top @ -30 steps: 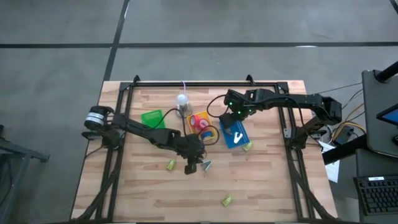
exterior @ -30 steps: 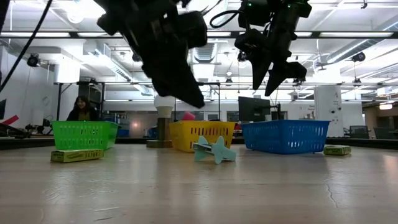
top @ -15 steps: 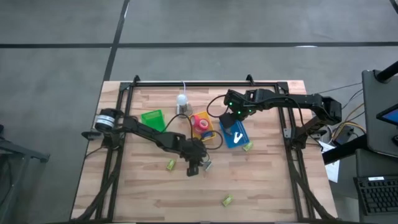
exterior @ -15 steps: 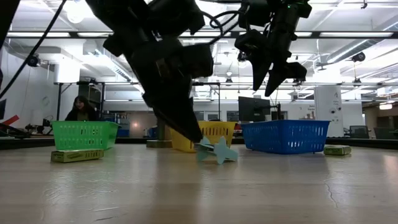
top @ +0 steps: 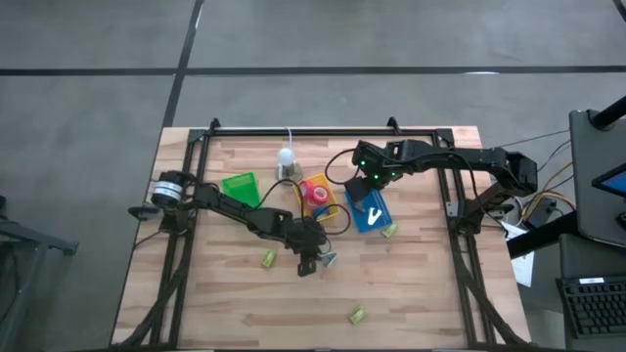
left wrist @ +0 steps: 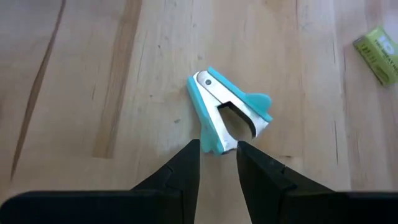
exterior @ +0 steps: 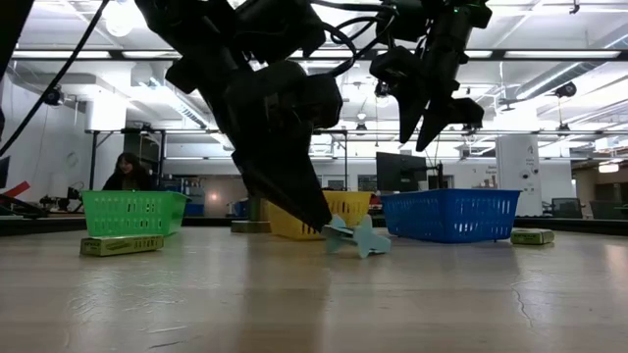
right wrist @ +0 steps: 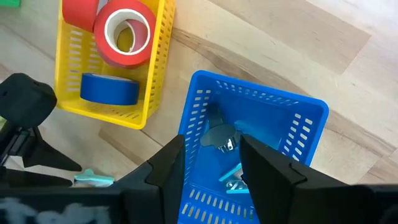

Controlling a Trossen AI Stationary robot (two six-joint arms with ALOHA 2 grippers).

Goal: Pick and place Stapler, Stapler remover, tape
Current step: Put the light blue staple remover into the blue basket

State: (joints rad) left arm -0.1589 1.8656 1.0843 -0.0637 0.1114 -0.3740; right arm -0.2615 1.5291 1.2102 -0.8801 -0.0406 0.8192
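The blue basket (top: 371, 211) is under my right gripper, so my right gripper should move back while my left gripper picks up the stapler remover (exterior: 364, 238) and brings it to the basket.
A teal and silver stapler remover (left wrist: 227, 115) lies on the wooden table, right of centre (top: 329, 259). My left gripper (left wrist: 217, 148) is low over the table, open, with its fingertips touching the remover's near end. My right gripper (right wrist: 211, 155) hangs open and empty above the blue basket (right wrist: 261, 102), where other removers (right wrist: 221, 135) lie. Red tape (right wrist: 127, 31) and a blue tape roll (right wrist: 109, 88) sit in the yellow basket (right wrist: 158, 68). The stapler is out of view.
A green basket (top: 240, 186) stands left of the yellow one. Small yellow-green boxes (top: 268, 259) (top: 357, 315) (top: 389, 230) lie scattered on the table. A white object (top: 287, 156) stands at the back. A person sits far off in the room (exterior: 128, 172).
My left gripper has come down and moved right onto the stapler remover, which has slid a little to the right. The right arm has stayed over the blue basket.
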